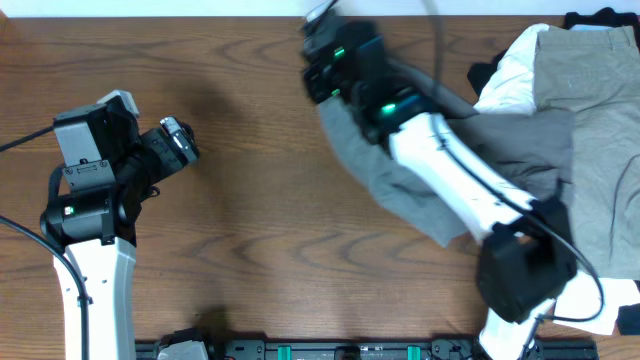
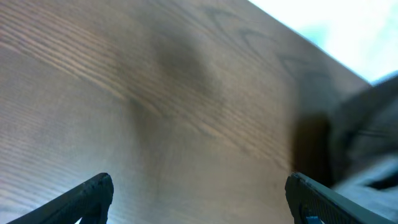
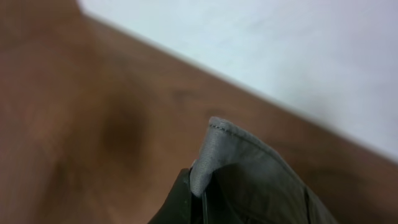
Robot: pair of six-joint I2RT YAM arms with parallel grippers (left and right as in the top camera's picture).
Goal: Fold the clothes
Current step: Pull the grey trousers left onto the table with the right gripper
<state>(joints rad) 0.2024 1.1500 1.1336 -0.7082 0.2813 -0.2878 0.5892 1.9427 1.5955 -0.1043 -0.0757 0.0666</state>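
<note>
I keep moving my left gripper toward the grey garment's stitched edge (image 1: pixel 330 122) and close it there, because its fingers are open and clear wood (image 1: pixel 258 120) leads to the garment.
The clothes lie at the right: a mid-grey garment (image 1: pixel 400 195) spreads across the table's middle, partly under my right arm (image 1: pixel 450 170). Further right, khaki-beige trousers (image 1: pixel 595 110), a white piece (image 1: pixel 510 75) and a black piece (image 1: pixel 600 18) are heaped together. In the right wrist view my right gripper (image 3: pixel 198 186) is shut on a stitched edge of the grey garment (image 3: pixel 249 168), held up above the table near its far edge. My left gripper (image 2: pixel 199 199) stands open over bare wood, nothing between its fingers (image 2: pixel 93 193). The grey cloth (image 2: pixel 367 143) shows blurred to its right.
The brown wooden table (image 1: pixel 250 240) ends at a pale wall along its far edge (image 3: pixel 280 56). My left arm's base (image 1: pixel 95 270) stands at the front left and the right arm's base (image 1: pixel 520 275) at the front right, beside the heap.
</note>
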